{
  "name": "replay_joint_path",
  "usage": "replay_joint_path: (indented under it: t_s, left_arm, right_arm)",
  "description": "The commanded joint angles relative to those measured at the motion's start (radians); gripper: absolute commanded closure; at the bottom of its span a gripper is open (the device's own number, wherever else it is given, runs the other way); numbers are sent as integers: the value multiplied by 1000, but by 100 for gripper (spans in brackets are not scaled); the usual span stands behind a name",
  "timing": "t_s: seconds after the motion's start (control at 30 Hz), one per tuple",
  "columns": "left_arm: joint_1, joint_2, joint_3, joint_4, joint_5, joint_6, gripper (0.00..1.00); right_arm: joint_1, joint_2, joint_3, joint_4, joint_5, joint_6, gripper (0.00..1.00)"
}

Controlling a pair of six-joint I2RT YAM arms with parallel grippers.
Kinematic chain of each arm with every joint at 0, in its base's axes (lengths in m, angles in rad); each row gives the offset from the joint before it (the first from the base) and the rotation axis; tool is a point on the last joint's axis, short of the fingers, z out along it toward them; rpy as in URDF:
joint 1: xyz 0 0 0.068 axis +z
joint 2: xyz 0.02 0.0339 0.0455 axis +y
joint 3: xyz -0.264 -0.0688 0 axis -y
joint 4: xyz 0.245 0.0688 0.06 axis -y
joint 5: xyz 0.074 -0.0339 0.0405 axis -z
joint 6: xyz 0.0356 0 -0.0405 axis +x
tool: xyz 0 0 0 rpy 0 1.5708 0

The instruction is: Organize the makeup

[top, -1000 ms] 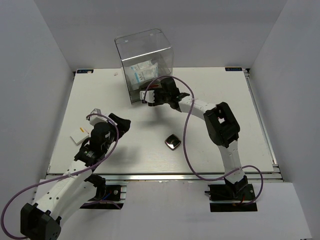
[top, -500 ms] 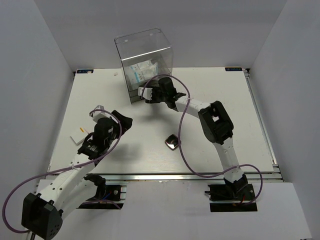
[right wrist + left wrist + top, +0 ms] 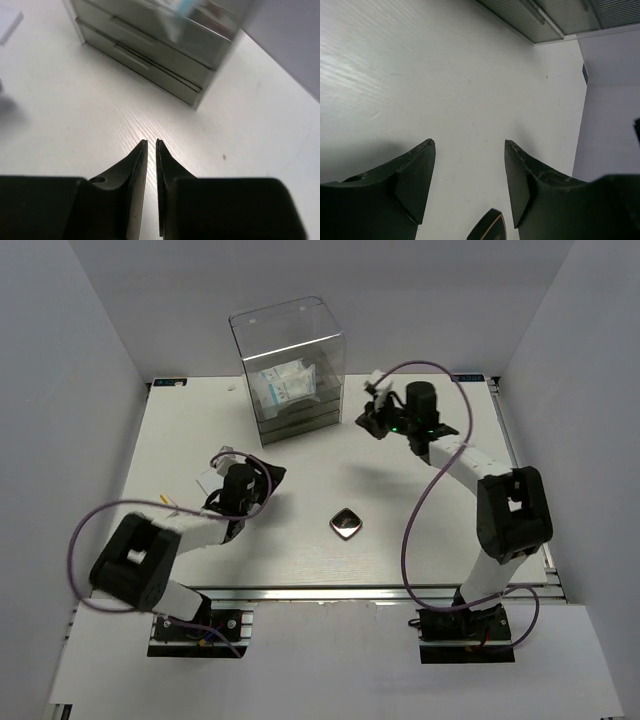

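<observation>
The box's bottom drawer (image 3: pixel 302 429) is closed, so the left gripper should pull its front (image 3: pixel 131 56) open before the right gripper brings the dark compact to the drawer.
The dark rounded-square compact (image 3: pixel 346 524) lies on the table at centre front; its corner shows low between the fingers in the left wrist view (image 3: pixel 489 229). My left gripper (image 3: pixel 268 480) (image 3: pixel 468 145) is open and empty, left of the compact. My right gripper (image 3: pixel 368 420) (image 3: pixel 151 142) is shut and empty, right of the clear acrylic drawer box (image 3: pixel 288 370) (image 3: pixel 150 55). The white packets with blue print (image 3: pixel 283 385) sit inside the box's upper part. Its two lower drawers look shut. The dark-red sticks are out of view.
A small white scrap (image 3: pixel 232 387) (image 3: pixel 10 22) lies left of the box. A pale yellowish bit (image 3: pixel 166 502) lies by the left arm. White walls stand on the left, right and back. The table's rail edge (image 3: pixel 330 592) runs along the front.
My right gripper has pulled back from the box front and swung to the right. My left arm has swung right and forward, its gripper nearer the compact.
</observation>
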Motion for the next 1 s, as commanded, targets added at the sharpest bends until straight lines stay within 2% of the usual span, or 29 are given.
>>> replay_joint_path:
  t_s: [0.0, 0.07, 0.27, 0.33, 0.63, 0.73, 0.97]
  left_arm:
    - [2, 225, 104, 331, 79, -97, 33]
    - [2, 398, 193, 461, 96, -154, 32]
    - [3, 676, 363, 715, -28, -358, 33]
    - [2, 748, 403, 719, -76, -401, 35]
    - [2, 873, 567, 621, -177, -473, 40]
    - [3, 897, 610, 606, -191, -493, 45]
    - [3, 928, 631, 587, -223, -536, 68]
  right_arm:
    - [-118, -47, -59, 48, -180, 330, 82]
    - [-179, -72, -83, 57, -217, 422, 78]
    - [-239, -174, -179, 69, -242, 420, 75]
    - [-247, -203, -205, 75, -243, 415, 75]
    - [-275, -234, -233, 88, -252, 426, 75]
    - [-285, -236, -233, 89, -255, 424, 75]
    - [-295, -240, -228, 94, -266, 430, 75]
